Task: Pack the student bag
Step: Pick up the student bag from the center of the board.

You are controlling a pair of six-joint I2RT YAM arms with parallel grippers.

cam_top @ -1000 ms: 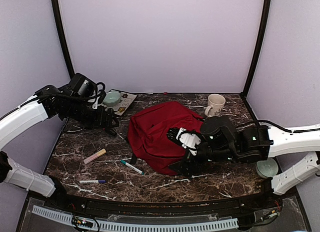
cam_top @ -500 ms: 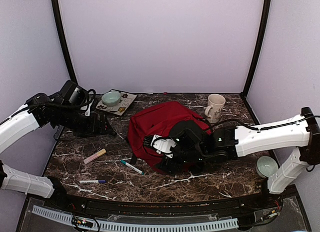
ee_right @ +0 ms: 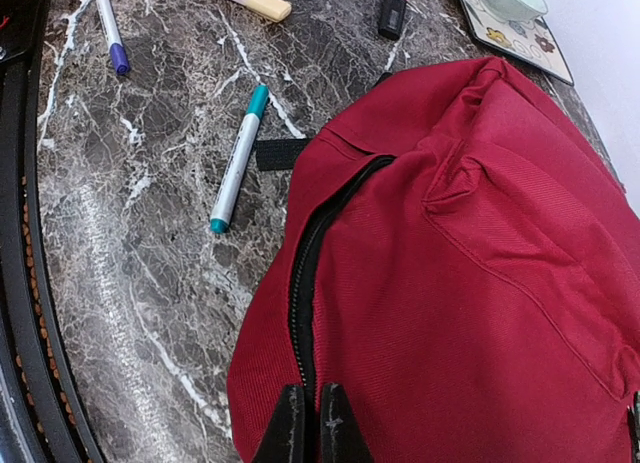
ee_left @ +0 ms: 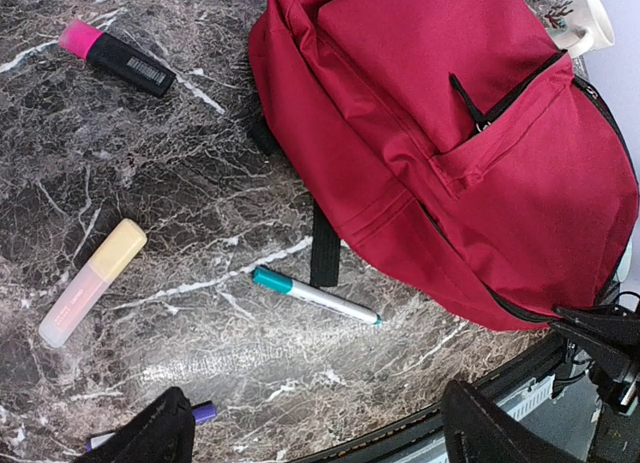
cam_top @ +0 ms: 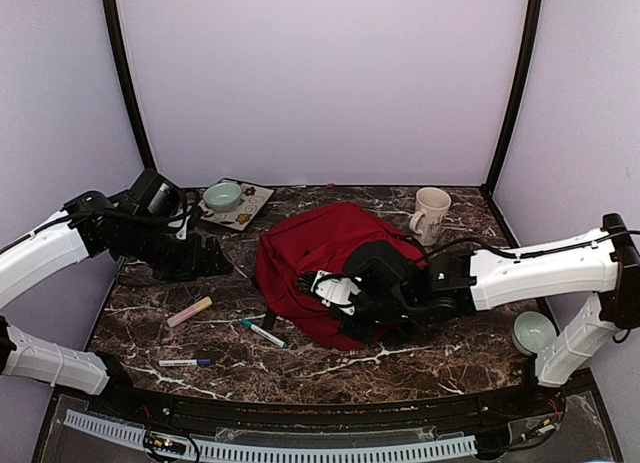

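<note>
The dark zipper [ee_right: 303, 313] is between the closed fingers of my right gripper. The gripper should go on pulling away from the teal-capped marker and let go once the bag's near side [cam_top: 322, 333] stretches out.
The student bag [cam_top: 320, 243] is a red backpack lying flat mid-table, also seen in the left wrist view [ee_left: 400, 103] and the right wrist view [ee_right: 480, 283]. My right gripper [ee_right: 308, 418] sits on the bag's near left side [cam_top: 312, 288], its fingers pressed together on the dark main zipper [ee_right: 310, 273]; the zipper track runs in between the tips. My left gripper [ee_left: 320, 423] hovers open and empty above the table left of the bag [cam_top: 215, 258]. A teal-capped marker [ee_left: 315, 295] lies beside the bag's black strap.
Loose on the table lie a yellow-pink highlighter [cam_top: 189, 311], a purple pen [cam_top: 185, 363] and a pink-black highlighter [ee_left: 118, 58]. A tray [cam_top: 250, 208] with a green bowl [cam_top: 222, 195] stands back left, a mug [cam_top: 431, 209] back right, another bowl [cam_top: 530, 333] at right.
My right gripper swung left across the bag to its zipper and closed from wide open to shut. The left arm drew slightly nearer, still open.
</note>
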